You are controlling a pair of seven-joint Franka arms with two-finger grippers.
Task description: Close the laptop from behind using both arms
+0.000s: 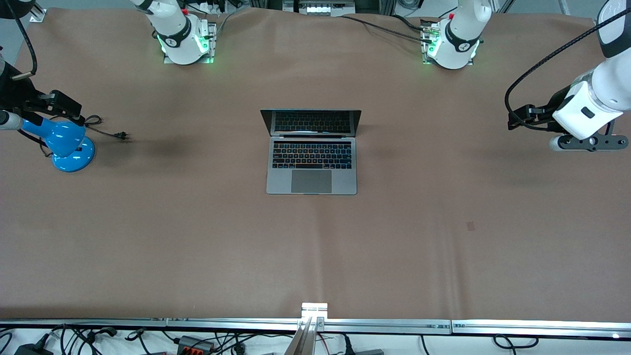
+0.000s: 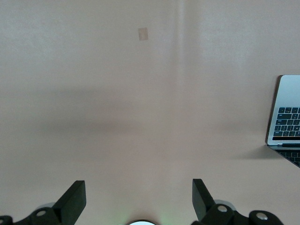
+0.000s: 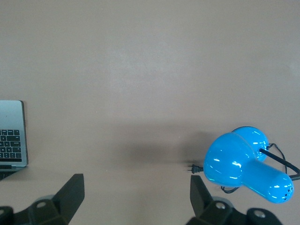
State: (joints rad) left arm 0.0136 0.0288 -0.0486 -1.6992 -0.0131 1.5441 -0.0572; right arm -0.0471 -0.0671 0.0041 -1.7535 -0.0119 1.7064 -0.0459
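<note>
The laptop's screen (image 1: pixel 312 122) is connected to its base along a hinge (image 1: pixel 312 138), so the screen will fold down flush over a still base when the robot pushes it.
The silver-grey laptop (image 1: pixel 311 167) lies open in the middle of the table, its dark screen upright and facing the front camera. An edge of it shows in the left wrist view (image 2: pixel 287 117) and in the right wrist view (image 3: pixel 11 133). My left gripper (image 1: pixel 586 143) hangs open and empty over bare table at the left arm's end, well apart from the laptop; its open fingers show in the left wrist view (image 2: pixel 139 199). My right gripper (image 1: pixel 10 120) hangs open and empty at the right arm's end beside a blue lamp, as the right wrist view (image 3: pixel 137 197) shows.
A blue desk lamp (image 1: pixel 69 143) stands at the right arm's end; its cord and plug (image 1: pixel 122 135) lie on the table toward the laptop. The lamp also shows in the right wrist view (image 3: pixel 243 161). A small tape mark (image 1: pixel 470 226) lies nearer the front camera.
</note>
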